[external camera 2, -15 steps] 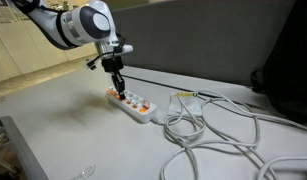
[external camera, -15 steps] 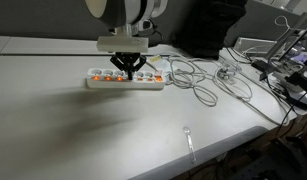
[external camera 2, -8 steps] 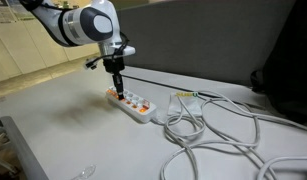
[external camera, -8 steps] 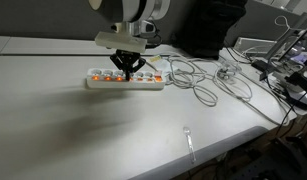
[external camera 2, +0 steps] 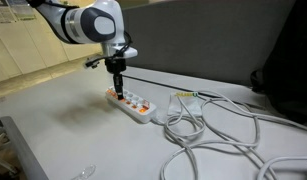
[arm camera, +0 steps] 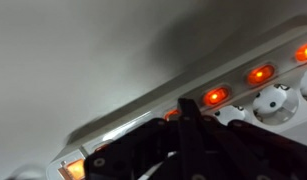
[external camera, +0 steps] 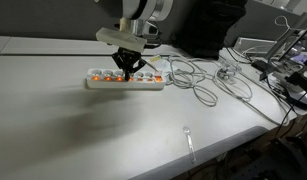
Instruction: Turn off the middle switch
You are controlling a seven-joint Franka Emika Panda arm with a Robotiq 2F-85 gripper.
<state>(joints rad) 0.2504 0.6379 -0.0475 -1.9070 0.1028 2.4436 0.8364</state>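
The glowing middle switch has my gripper's closed fingers at its edge, so next I lift clear of the strip and line up over the middle switch before I press.
A long white power strip lies on the white table and also shows in an exterior view. It carries a row of orange-glowing switches. My gripper points down over the middle of the strip, fingers together, with nothing held; it also shows from the side. In the wrist view the closed fingertips rest right at the middle switch, which still glows orange and is partly hidden behind them. Further lit switches run to the right along the strip.
White cables loop from the strip's end across the table. A small clear utensil lies near the front edge. Cluttered equipment stands at the side. A dark panel runs behind the table.
The arm's upper part has shifted a little sideways. The fingertips have stayed over the middle of the strip. The switches still glow.
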